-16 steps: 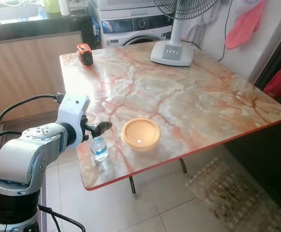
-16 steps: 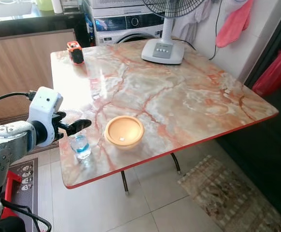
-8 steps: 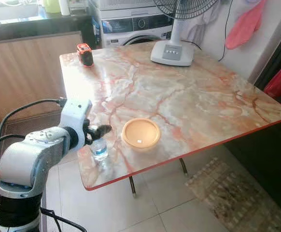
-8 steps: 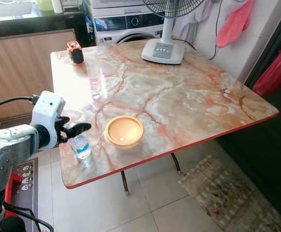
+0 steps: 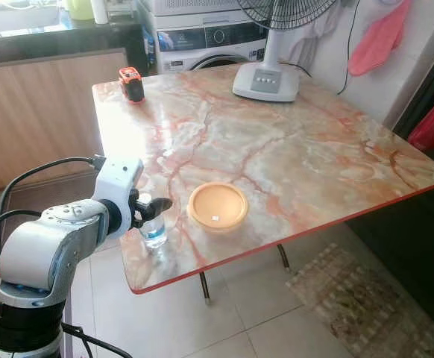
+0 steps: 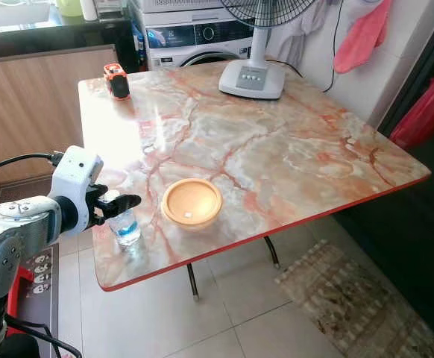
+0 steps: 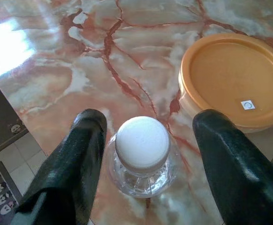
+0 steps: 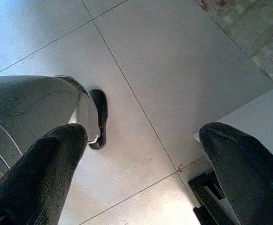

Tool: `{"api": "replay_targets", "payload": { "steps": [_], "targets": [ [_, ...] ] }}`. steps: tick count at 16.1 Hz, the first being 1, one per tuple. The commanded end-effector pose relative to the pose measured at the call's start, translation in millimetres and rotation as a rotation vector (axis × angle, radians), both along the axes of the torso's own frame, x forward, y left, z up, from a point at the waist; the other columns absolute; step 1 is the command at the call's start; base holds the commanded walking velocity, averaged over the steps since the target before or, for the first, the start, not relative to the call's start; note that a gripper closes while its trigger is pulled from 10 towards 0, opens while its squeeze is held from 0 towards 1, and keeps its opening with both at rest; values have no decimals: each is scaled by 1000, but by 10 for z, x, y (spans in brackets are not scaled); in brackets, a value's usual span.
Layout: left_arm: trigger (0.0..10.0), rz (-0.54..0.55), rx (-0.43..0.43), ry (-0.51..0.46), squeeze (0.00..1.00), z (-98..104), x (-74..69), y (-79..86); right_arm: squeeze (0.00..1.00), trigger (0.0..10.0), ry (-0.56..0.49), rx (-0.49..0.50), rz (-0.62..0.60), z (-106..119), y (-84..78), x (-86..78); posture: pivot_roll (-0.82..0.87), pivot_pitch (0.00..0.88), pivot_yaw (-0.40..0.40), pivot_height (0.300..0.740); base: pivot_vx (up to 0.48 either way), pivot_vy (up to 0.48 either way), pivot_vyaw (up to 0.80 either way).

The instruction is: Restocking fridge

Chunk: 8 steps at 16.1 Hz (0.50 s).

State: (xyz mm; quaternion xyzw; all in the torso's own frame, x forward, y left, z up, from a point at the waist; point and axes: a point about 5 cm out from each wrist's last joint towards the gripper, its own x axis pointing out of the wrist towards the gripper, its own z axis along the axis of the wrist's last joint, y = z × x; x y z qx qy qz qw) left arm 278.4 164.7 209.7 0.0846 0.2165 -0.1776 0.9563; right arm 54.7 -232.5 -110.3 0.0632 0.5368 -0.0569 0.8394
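The bottle (image 5: 153,232) will stay closed when the robot carries it by the top and tips it sideways, because the white cap (image 7: 142,143) sits level on the bottle's neck.
A small clear water bottle (image 5: 153,230) with a white cap (image 7: 142,142) stands upright near the front left corner of the marble table (image 5: 277,142). My left gripper (image 5: 153,209) is open just above the bottle's top, one black finger on each side of the cap, not touching it. The fingers (image 7: 78,164) straddle the bottle in the left wrist view. A round tub with an orange lid (image 5: 217,206) sits on the table just right of the bottle. My right gripper (image 8: 141,154) hangs open over the tiled floor (image 8: 141,56).
A white fan base (image 5: 266,80) stands at the table's far side and an orange tape measure (image 5: 131,83) at its far left corner. A washing machine (image 5: 202,41) and wooden counter (image 5: 45,104) lie behind. A patterned rug (image 5: 359,298) is on the floor at the right.
My left gripper has dropped a little over the bottle, so its fingers now flank the cap. Bottle and tub stayed put.
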Motion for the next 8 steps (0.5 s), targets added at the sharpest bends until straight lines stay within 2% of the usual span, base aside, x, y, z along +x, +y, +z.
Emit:
{"api": "replay_targets", "payload": {
  "steps": [1, 2, 8],
  "targets": [
    [2431, 7, 10, 10, 0, -11, -8, 15, 0, 10000, 15, -4, 1, 0, -29, -34, 128, 0, -46, 740, 0, 0, 0],
    [0, 8, 10, 10, 0, -13, -10, 15, 0, 10000, 15, -4, 1, 0, -29, -35, 128, 0, -46, 740, 0, 0, 0],
    [0, 3, 13, 16, 0, -27, -18, 8, 0, 10000, 15, -2, 3, 1, -30, -29, 129, 0, -50, 740, 0, 0, 0]
  ]
}}
